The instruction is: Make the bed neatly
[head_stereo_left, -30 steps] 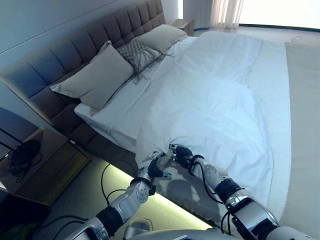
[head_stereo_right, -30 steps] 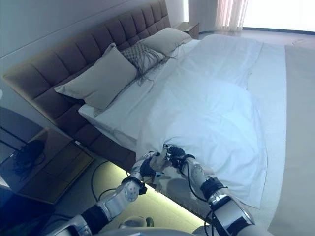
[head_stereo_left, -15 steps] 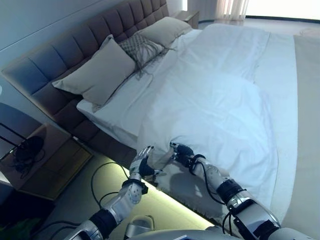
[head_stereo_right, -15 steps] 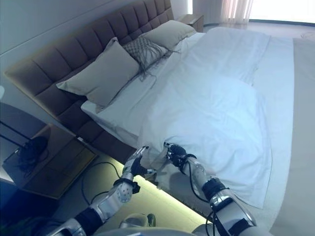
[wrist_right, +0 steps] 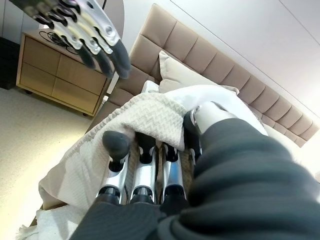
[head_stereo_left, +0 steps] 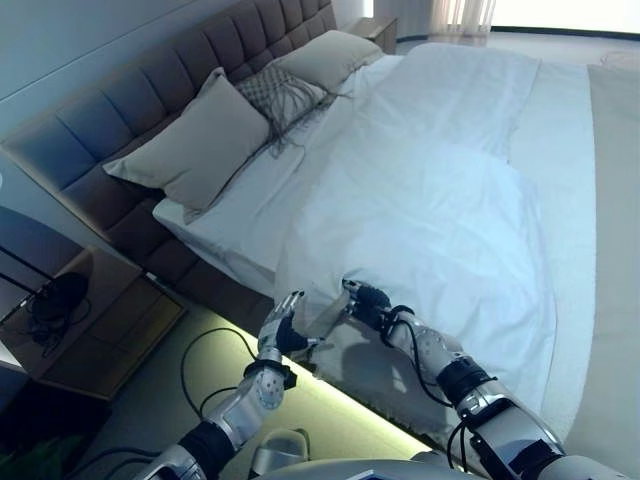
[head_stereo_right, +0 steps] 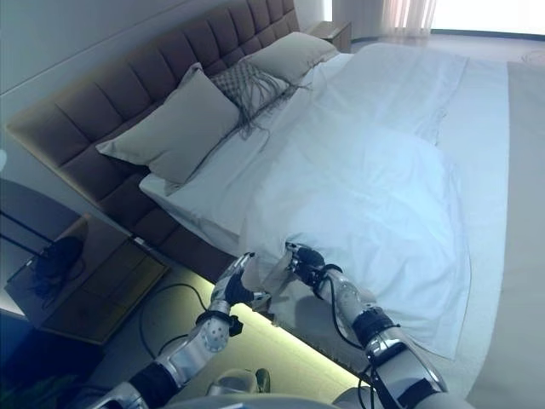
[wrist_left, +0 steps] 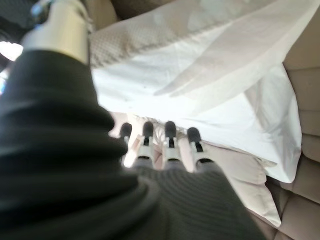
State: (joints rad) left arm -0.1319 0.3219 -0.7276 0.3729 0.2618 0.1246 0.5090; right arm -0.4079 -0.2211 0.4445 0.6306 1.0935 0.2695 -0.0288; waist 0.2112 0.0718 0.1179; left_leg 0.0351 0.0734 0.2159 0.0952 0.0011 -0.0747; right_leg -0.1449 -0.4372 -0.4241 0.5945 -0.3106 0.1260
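The white duvet [head_stereo_left: 430,225] should slide along and flatten when the robot pulls the duvet's near corner toward the headboard, because its edge bulges [head_stereo_left: 546,280] toward the beige throw.
A white duvet [head_stereo_left: 430,210] lies rumpled over the bed, its near corner hanging over the bed's side. My right hand [head_stereo_left: 365,300] is shut on that corner; the right wrist view shows its fingers [wrist_right: 145,170] curled round a cream woven blanket edge [wrist_right: 150,117] with the white duvet behind it. My left hand [head_stereo_left: 283,325] is open and empty, a little to the left of the corner and below it, fingers [wrist_left: 167,137] straight, beside the bed's side. It also shows in the right wrist view [wrist_right: 80,25].
A beige pillow [head_stereo_left: 190,150], a patterned cushion [head_stereo_left: 280,95] and a second pillow [head_stereo_left: 325,58] lean on the padded headboard [head_stereo_left: 90,140]. A wooden nightstand [head_stereo_left: 95,325] with a dark corded object [head_stereo_left: 45,300] stands left of the bed. A beige throw [head_stereo_left: 612,200] covers the bed's right side.
My left hand has stayed open and drawn a little to the left. My right hand keeps its hold. The camera has shifted slightly.
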